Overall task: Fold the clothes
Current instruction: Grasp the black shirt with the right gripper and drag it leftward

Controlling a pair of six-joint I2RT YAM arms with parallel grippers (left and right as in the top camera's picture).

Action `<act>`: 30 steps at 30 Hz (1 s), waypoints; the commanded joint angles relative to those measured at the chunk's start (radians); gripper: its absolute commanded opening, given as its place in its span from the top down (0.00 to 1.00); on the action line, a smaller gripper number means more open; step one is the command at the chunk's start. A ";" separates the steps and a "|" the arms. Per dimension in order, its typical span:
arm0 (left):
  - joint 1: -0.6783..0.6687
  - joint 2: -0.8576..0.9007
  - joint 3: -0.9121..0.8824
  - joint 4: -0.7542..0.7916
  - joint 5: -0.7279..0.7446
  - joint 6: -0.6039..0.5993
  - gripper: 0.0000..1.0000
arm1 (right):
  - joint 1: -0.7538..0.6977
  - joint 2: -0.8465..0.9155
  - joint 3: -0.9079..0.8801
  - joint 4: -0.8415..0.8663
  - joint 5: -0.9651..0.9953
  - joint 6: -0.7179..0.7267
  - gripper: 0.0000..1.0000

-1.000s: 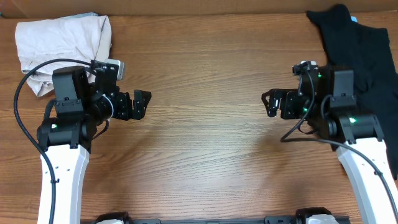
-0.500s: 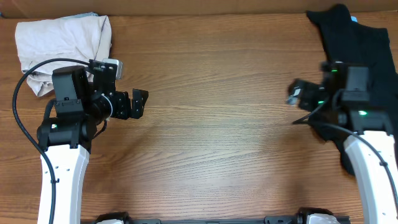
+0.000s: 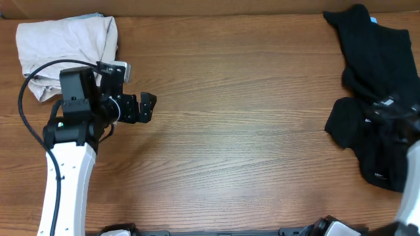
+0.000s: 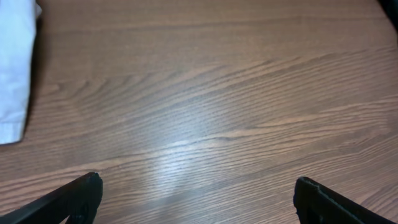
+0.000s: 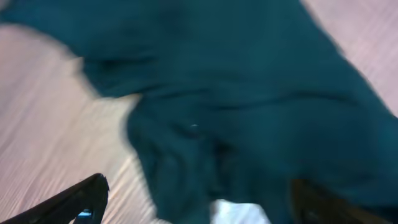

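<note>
The open fingers of my right gripper are facing loose black cloth (image 5: 186, 143). I should keep reaching for the heap's front part (image 3: 395, 157) until the fingers touch the cloth and close.
The clothes (image 3: 377, 62) are a heap of black garments at the table's far right, with a sliver of light-blue fabric (image 3: 374, 20) at its back edge. My right gripper (image 3: 386, 110) hovers over the heap's front part, blurred and hard to pick out against the black. In the right wrist view dark cloth (image 5: 249, 99) fills much of the frame, with wood at the left and upper right and a small white patch (image 5: 239, 211) low down. The right gripper (image 5: 199, 186) is open there, its fingers wide apart over the cloth. My left gripper (image 3: 147, 105) is open over bare wood at the left, and it (image 4: 198, 182) holds nothing.
A pale beige folded garment (image 3: 65, 46) lies at the back left corner, just behind the left arm; its edge (image 4: 13, 68) shows in the left wrist view. Bare wooden table (image 3: 243, 131) stretches between the two arms.
My right arm has swung right, from the bare wood onto the black heap. The left arm has barely moved.
</note>
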 commanded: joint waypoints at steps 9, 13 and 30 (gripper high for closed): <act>0.003 0.039 0.022 0.012 0.002 0.023 0.00 | -0.376 0.198 0.024 -0.006 -0.250 0.067 0.05; 0.003 0.039 0.022 0.013 0.001 0.023 0.00 | -0.410 0.254 0.008 0.045 -0.249 0.095 0.09; 0.003 0.039 0.022 0.020 0.002 0.023 0.00 | -0.505 0.314 0.001 0.095 -0.244 0.154 0.10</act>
